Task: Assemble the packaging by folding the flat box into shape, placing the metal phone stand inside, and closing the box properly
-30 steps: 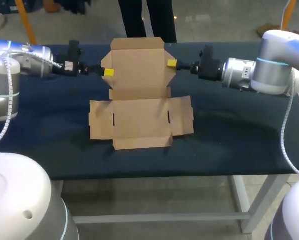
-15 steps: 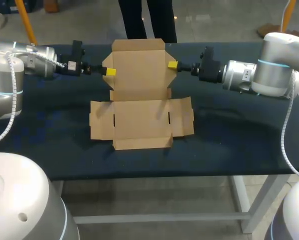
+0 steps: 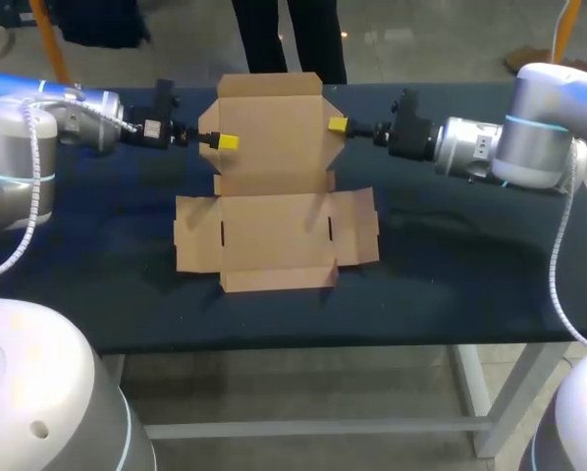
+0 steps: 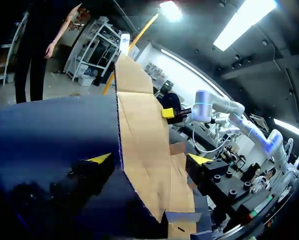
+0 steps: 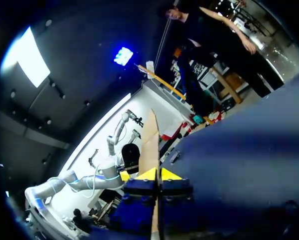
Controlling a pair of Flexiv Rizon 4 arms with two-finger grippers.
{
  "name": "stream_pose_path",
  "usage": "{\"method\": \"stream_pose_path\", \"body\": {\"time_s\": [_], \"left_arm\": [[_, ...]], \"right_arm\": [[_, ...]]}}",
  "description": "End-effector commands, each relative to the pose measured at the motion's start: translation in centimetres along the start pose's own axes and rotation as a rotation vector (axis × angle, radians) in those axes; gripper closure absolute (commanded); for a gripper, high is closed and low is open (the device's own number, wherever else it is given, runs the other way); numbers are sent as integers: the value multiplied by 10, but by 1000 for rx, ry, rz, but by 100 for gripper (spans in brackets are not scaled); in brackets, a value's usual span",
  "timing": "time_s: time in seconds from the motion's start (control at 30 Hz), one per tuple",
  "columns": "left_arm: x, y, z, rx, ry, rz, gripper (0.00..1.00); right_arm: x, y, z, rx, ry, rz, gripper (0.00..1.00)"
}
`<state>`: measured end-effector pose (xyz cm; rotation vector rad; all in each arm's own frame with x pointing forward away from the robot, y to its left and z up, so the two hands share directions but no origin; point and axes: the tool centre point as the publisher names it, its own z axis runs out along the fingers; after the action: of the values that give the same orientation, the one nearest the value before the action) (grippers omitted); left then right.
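The lid is still attached to the near panels along a crease (image 3: 274, 194). I expect the whole brown cardboard box (image 3: 278, 232) to drag along when I move the lid.
The brown cardboard box (image 3: 274, 235) lies unfolded on the dark blue table (image 3: 451, 275). Its far panel (image 3: 272, 128) is tilted up off the table. My right gripper (image 3: 338, 125) is at that panel's right edge. In the right wrist view it (image 5: 158, 174) is shut on the thin cardboard edge (image 5: 150, 142). My left gripper (image 3: 225, 142) is at the panel's left edge. It (image 4: 149, 159) stands wide open, with the cardboard (image 4: 144, 130) passing between its fingers. The left wrist view also shows the right gripper (image 4: 168, 113) across the panel. No metal phone stand is in view.
The box's near panels and side flaps (image 3: 197, 234) lie flat mid-table. Bare blue table surface (image 3: 78, 245) stretches to both sides and in front of the box.
My left gripper has moved right, from just outside the far panel's left edge to over that edge. The right gripper and the box have stayed put.
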<state>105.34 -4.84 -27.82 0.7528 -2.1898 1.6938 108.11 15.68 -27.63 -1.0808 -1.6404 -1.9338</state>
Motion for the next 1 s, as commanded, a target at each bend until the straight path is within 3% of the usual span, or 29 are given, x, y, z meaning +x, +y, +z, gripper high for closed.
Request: {"method": "stream_pose_path", "body": {"time_s": [0.03, 0.23, 0.5, 0.77, 0.93, 1.0], "left_arm": [[-5, -3, 7, -5, 24, 4, 0], [-1, -5, 15, -10, 38, 14, 0], [2, -5, 22, -6, 49, 23, 9], [3, -6, 23, 1, 47, 30, 27], [2, -7, 23, 4, 49, 31, 48], [2, -7, 23, 6, 49, 30, 51]], "right_arm": [[-3, 1, 2, -7, 10, -6, 100], [-2, 3, 3, -18, 10, -16, 100], [0, 6, 4, -35, 5, -30, 100], [1, 9, 6, -39, 3, -40, 100], [1, 9, 6, -40, 7, -42, 100], [2, 9, 6, -41, 8, -43, 100]]}}
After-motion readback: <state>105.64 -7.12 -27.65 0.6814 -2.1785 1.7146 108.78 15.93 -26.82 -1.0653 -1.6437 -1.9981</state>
